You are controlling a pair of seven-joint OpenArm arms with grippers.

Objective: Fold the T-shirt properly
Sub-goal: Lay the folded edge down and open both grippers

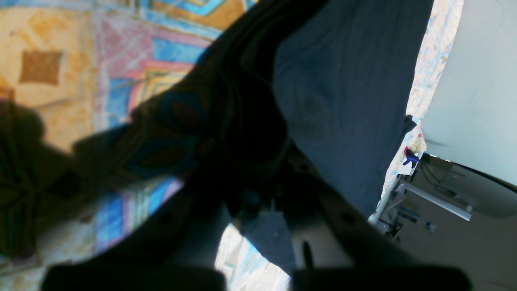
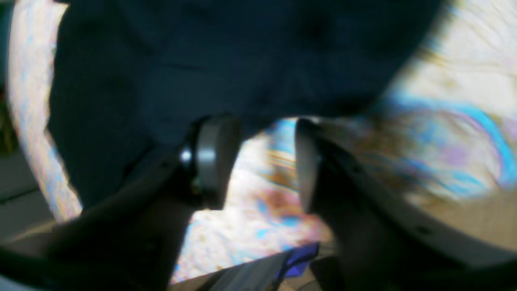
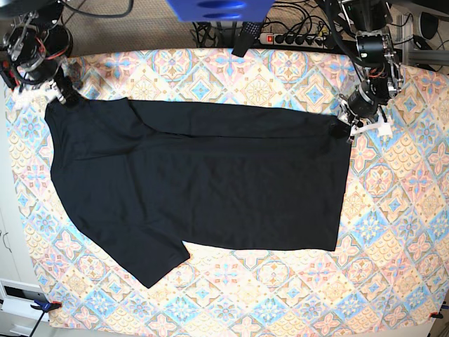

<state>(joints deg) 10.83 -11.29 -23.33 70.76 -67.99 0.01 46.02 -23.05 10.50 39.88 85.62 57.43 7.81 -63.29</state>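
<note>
The robot's left gripper is holding one near corner of the T-shirt [image 3: 335,128], so its open right gripper should close on the loose near corner [image 3: 53,108] before both grippers pull the T-shirt.
The black T-shirt [image 3: 196,182] lies spread flat on the patterned tablecloth [image 3: 393,246], with one sleeve pointing to the far right. My left gripper [image 3: 342,128] is at the shirt's near left corner. In the left wrist view its jaws close in on a bunched fold of the shirt [image 1: 343,101] at the left gripper [image 1: 258,161], and cloth hangs between them. My right gripper [image 3: 65,97] is at the near right corner. In the blurred right wrist view the right gripper [image 2: 260,161] is open, with the shirt's edge [image 2: 202,60] just past its tips.
A power strip with cables [image 3: 295,36] and a blue object [image 3: 217,8] lie beyond the table's near edge. The table's edge [image 1: 398,178] runs close to my left gripper, with floor and equipment beyond it. White furniture [image 3: 5,232] stands at the right.
</note>
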